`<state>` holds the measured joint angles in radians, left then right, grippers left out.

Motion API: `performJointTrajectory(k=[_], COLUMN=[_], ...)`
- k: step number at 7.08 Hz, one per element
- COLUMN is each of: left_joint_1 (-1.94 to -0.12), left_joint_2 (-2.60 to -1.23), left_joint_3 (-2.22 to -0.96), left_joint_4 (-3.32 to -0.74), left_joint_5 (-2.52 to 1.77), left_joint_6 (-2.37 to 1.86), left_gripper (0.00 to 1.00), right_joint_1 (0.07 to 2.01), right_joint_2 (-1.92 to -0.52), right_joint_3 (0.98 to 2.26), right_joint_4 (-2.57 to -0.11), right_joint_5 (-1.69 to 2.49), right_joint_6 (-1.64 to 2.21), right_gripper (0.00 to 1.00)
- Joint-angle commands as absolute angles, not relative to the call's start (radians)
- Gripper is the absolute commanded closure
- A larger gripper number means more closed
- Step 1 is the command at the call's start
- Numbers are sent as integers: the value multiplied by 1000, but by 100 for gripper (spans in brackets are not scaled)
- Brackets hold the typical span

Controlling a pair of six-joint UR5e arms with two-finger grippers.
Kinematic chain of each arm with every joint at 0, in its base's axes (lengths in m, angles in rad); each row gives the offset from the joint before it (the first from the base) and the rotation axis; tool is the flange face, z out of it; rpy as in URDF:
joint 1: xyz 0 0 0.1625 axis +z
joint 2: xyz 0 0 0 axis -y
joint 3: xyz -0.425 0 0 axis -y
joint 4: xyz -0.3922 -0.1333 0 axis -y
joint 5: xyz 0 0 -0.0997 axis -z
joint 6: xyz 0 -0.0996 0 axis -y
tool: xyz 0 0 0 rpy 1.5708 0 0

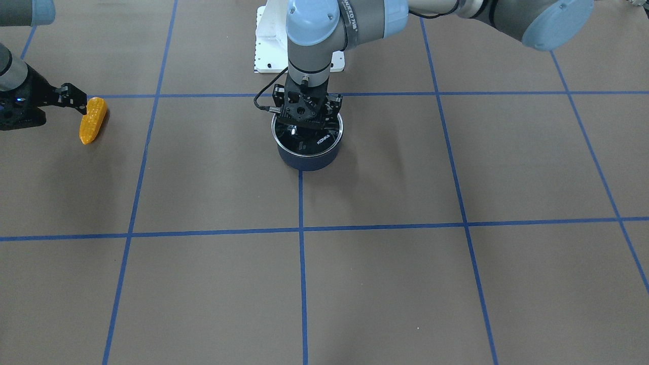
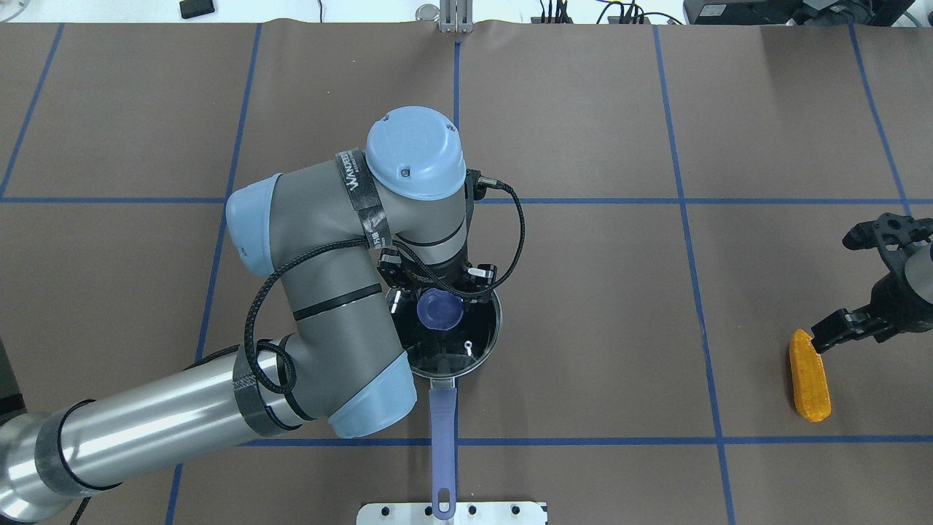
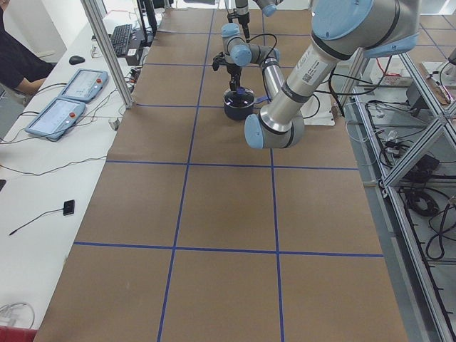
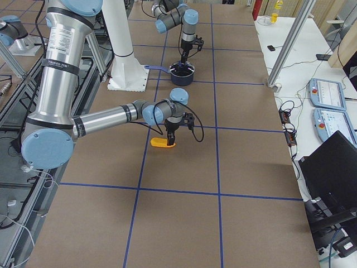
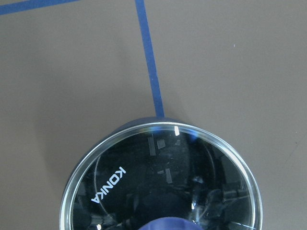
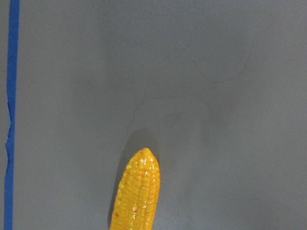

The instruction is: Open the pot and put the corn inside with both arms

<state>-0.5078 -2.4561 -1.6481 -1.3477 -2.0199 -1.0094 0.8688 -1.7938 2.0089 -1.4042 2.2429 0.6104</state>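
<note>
I can see an even dark inside through the glass lid, so I expect the dark-blue pot to be empty when I lift the purple knob.
The dark-blue pot stands at the table's middle with its glass lid on, marked KONKA, and its handle pointing toward the robot. My left gripper is low over the lid, open, with its jaws either side of the purple knob. The left wrist view shows the lid and the knob's top. The orange-yellow corn lies flat on the table at the far right. My right gripper is open over the corn's far end, one fingertip close to it. The corn's tip shows in the right wrist view.
The robot's white base plate lies behind the pot, under the handle's end. Blue tape lines grid the brown table. Operator desks with pendants stand along one long side of the table.
</note>
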Motion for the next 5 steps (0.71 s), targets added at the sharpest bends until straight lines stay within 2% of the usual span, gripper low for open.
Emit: performJointTrajectory(k=[1,2,3,5], left_joint_1=[-508,-508,-509,-511], left_joint_2=[-2450,-2448,-2448,-2450], left_joint_3=[-1647,-1647,-1649,-1660], left_joint_4=[-1350,-1359,-1359,-1359], left_joint_5=[-2019,-2019,-2019,-2023], left_joint_6=[-1008,-1009,-1011,-1011], left_gripper=[28,29,41,47], right_joint_1=[847,842,839,827], right_joint_2=[-1786,-1784,-1784,-1784], right_joint_3=[2006,2006,2006,2006], right_joint_4=[-1405,-1405,-1405,-1405], right_joint_5=[2232,2229,2229,2229], right_joint_6=[615,615,615,615], right_gripper=[0,0,0,0])
